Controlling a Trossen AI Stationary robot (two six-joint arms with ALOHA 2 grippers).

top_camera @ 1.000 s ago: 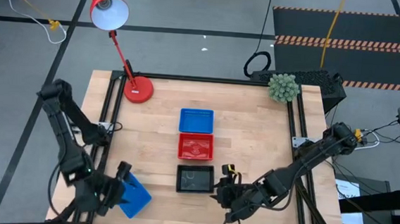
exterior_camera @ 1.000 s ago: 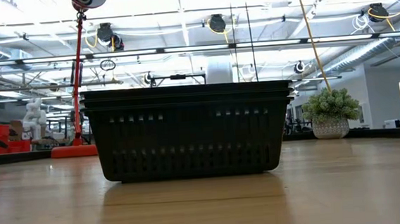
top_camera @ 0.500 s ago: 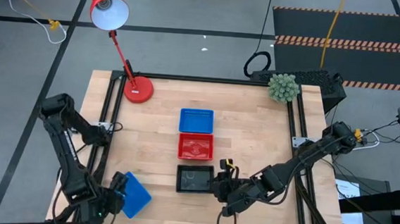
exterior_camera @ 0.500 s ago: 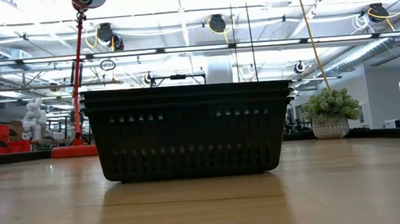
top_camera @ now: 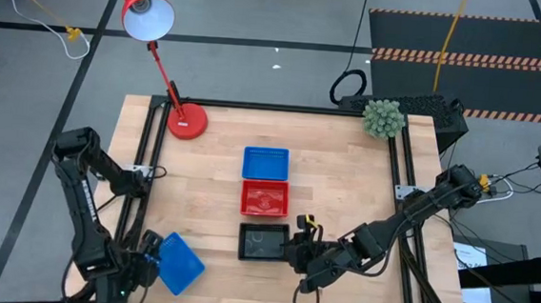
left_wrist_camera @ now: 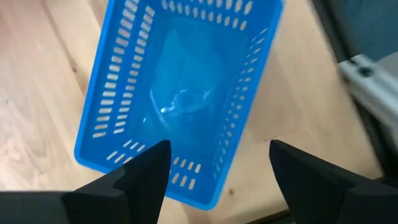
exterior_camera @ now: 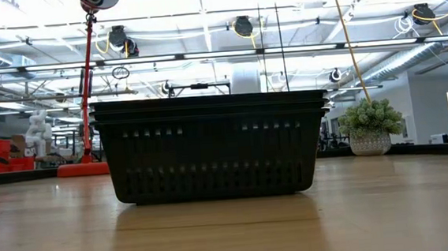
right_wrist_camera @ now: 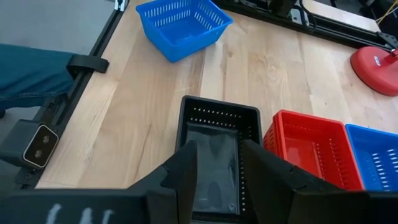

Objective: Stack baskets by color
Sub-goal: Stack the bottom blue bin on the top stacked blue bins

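The loose blue basket is crooked under my left gripper's fingers. I should turn it straighter and grip the rim of its long side before I lift it.
Three baskets stand in a row at mid-table: blue farthest, red, black nearest, the black one showing nested rims. Near the front left corner, a loose blue basket rests on its bottom, turned askew. My left gripper is open and points steeply down over that basket's left end; I see no touch. My right gripper hovers open above the right side of the black basket, out of the low view.
A red desk lamp stands with its base at the far left corner. A potted plant sits at the far right corner. Bare wood lies to the right of the basket row and between it and the loose blue basket.
My left gripper has gone down and toward the table's near left corner, from the loose blue basket's far end to its left end. It has tipped more steeply downward and stays open. The basket has kept its place.
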